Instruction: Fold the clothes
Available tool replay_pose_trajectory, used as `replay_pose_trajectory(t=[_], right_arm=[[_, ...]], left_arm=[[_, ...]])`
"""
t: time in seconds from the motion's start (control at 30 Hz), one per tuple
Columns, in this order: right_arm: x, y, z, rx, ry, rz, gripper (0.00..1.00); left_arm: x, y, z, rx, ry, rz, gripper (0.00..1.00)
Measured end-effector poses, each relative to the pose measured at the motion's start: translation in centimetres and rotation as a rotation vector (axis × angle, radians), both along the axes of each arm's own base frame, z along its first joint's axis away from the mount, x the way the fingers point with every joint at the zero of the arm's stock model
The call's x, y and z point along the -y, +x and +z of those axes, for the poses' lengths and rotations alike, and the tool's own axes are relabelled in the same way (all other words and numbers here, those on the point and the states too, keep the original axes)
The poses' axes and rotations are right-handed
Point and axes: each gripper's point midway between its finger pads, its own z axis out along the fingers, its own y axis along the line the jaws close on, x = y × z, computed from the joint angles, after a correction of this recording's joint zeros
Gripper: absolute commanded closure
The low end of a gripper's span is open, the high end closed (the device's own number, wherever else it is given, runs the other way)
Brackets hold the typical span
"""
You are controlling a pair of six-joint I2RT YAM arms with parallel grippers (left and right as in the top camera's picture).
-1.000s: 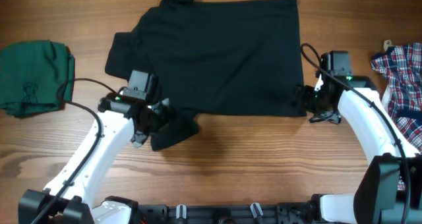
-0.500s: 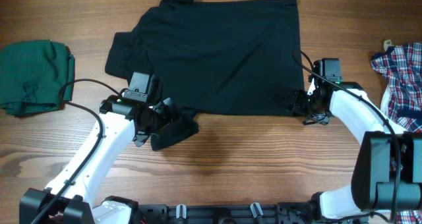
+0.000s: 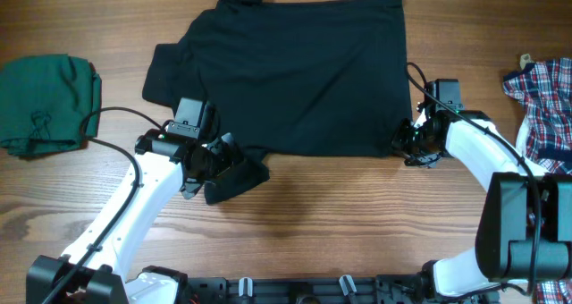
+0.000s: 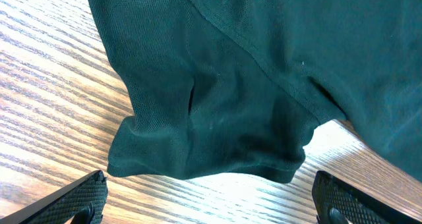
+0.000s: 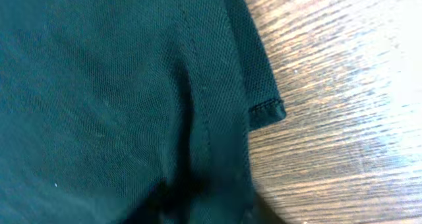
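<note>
The sleeve sticks out bunched beyond the near edge of the shirt, so the robot's left gripper first needs to pinch the sleeve's hem corner and fold it inward to the shirt.
The clothes, a black short-sleeved shirt, lie spread flat across the far half of the table. One sleeve sticks out at the near left, bunched on the wood. My left gripper hovers over that sleeve, open. In the left wrist view its fingertips stand wide apart on either side of the sleeve's hem, touching nothing. My right gripper sits at the shirt's near right corner. In the right wrist view the fabric gathers into a dark fold at the right gripper, which is shut on it; the hem corner lies beside it.
A folded dark green garment lies at the left edge. A red-white-blue plaid shirt is heaped at the right edge, close behind my right arm. Bare wooden table stretches along the front.
My right gripper has slid a little left onto the shirt's near right corner and closed on the fabric. The left arm has stayed where it was, still open.
</note>
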Motion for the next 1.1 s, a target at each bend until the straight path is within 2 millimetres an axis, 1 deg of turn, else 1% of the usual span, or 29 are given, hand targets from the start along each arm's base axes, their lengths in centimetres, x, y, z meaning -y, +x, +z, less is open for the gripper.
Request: replay_pose_trajectory(t=[0.03, 0.07, 0.17, 0.2, 0.3, 0.37, 0.47, 0.57, 0.7, 0.73, 0.77, 0.83, 0.93, 0.97, 1.0, 1.03, 1.07, 1.1], right_arm=[[0.0, 0.0, -0.1, -0.004, 0.001, -0.003, 0.87], [0.0, -0.1, -0.1, -0.006, 0.002, -0.004, 0.88], [-0.1, -0.1, -0.1, -0.006, 0.004, -0.004, 0.87], [-0.1, -0.1, -0.1, -0.006, 0.004, -0.004, 0.87], [0.1, -0.1, -0.2, -0.006, -0.007, -0.006, 0.87], [0.2, 0.0, -0.2, -0.002, -0.01, -0.006, 0.87], [0.2, 0.4, -0.1, 0.013, -0.013, 0.0, 0.86], [0.2, 0.5, -0.1, 0.019, -0.014, 0.004, 0.85], [0.3, 0.6, -0.1, 0.023, -0.017, 0.004, 0.83], [0.3, 0.6, -0.1, 0.023, -0.017, 0.004, 0.81], [0.3, 0.6, -0.1, 0.025, -0.017, 0.004, 0.8], [0.3, 0.7, -0.1, 0.027, -0.018, 0.007, 0.8], [0.3, 0.7, -0.1, 0.027, -0.018, 0.008, 0.8], [0.3, 0.7, -0.1, 0.027, -0.018, 0.008, 0.8], [0.3, 0.7, -0.1, 0.027, -0.018, 0.007, 0.8], [0.3, 0.7, -0.1, 0.027, -0.018, 0.007, 0.79], [0.3, 0.7, -0.1, 0.027, -0.018, 0.007, 0.79], [0.3, 0.7, -0.1, 0.027, -0.018, 0.007, 0.79]], left_arm=[[0.0, 0.0, 0.0, 0.0, 0.0, 0.0, 0.02], [0.0, 0.0, 0.0, 0.0, 0.0, 0.0, 0.03], [-0.1, -0.2, 0.0, -0.007, 0.004, -0.011, 0.1], [-0.1, -0.3, -0.1, -0.008, 0.006, -0.02, 0.1], [-0.2, -0.9, -0.2, -0.033, 0.016, -0.038, 0.03], [-0.4, -1.5, -0.4, -0.053, 0.022, -0.042, 0.03], [-0.9, -2.5, -1.6, -0.079, 0.044, -0.043, 0.03], [-1.4, -2.3, -2.9, -0.048, 0.069, -0.041, 0.04], [-1.8, -3.1, -5.3, -0.035, 0.076, -0.039, 0.04], [-2.0, -3.6, -6.0, -0.043, 0.077, -0.04, 0.09], [-2.0, -3.9, -6.3, -0.048, 0.079, -0.04, 0.16], [-1.9, -3.6, -6.3, -0.034, 0.074, -0.041, 0.33], [-1.4, -3.0, -6.2, -0.009, 0.045, -0.05, 0.41], [-1.1, -2.9, -6.2, -0.002, 0.033, -0.052, 0.56], [-1.0, -2.9, -6.2, -0.002, 0.022, -0.054, 0.73], [-0.8, -2.9, -6.2, -0.003, 0.016, -0.056, 0.85], [-0.8, -2.9, -6.2, -0.003, 0.014, -0.055, 0.96], [-0.8, -2.9, -6.2, -0.003, 0.012, -0.056, 0.96]])
